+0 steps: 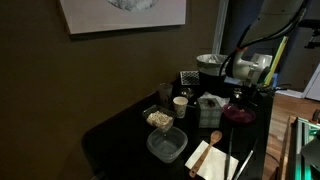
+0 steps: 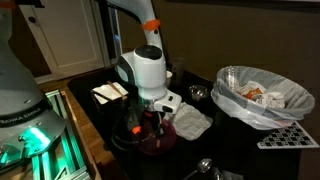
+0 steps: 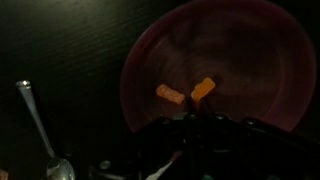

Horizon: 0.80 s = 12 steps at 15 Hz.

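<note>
The robot's fingers are gripping the tilted orange piece [image 3: 203, 88] and the white cloth [image 2: 193, 123] lies clear beside the bowl, so the gripper should keep going to the cloth and let go there.
My gripper [image 2: 150, 118] hangs straight down over a dark red bowl [image 2: 157, 138] on the black table; it also shows in an exterior view [image 1: 240, 97] above the bowl [image 1: 240, 114]. In the wrist view the bowl [image 3: 250, 50] holds one small orange piece, lying flat [image 3: 168, 95] just beyond my dark fingertips [image 3: 205, 116], and a tilted one is held in them. The fingertips seem to nearly meet at the centre with the tilted piece between them. The picture is very dim.
A metal spoon [image 3: 40, 125] lies left of the bowl. A white cloth [image 2: 190, 120] and a bag-lined bin with scraps [image 2: 262, 95] stand nearby. Cups, a patterned board [image 1: 188, 78], a clear container [image 1: 166, 146], a wooden spoon and napkin [image 1: 211, 152] fill the table.
</note>
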Available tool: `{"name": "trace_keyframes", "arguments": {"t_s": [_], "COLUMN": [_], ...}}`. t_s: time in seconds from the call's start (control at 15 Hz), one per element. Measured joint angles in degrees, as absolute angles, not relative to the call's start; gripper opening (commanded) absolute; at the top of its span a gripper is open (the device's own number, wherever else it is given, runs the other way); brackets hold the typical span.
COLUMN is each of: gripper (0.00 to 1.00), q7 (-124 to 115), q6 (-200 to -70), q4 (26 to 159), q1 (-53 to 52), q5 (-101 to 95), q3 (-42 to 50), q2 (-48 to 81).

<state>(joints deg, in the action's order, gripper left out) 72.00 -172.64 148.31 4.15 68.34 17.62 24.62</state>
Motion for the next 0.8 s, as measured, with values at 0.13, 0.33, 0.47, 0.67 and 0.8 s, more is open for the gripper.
{"name": "trace_keyframes", "arguments": {"t_s": [0.13,0.33,0.47,0.67,0.8], "gripper": [0.02,0.02,0.02,0.03,0.05], "q7": [72.0,72.0,72.0,72.0,72.0], "q6": [-174.5,-175.1,-175.1,-175.1,-175.0], "q4": [147.9,145.3,142.8,138.9,136.2], "q1": [3.8,3.7,3.8,4.0,4.1], "q5": [68.0,67.2,66.5,65.5,64.8], "q3": [17.8,18.4,18.6,18.7,18.8], "q2": [23.2,22.6,22.8,23.8,25.1]}}
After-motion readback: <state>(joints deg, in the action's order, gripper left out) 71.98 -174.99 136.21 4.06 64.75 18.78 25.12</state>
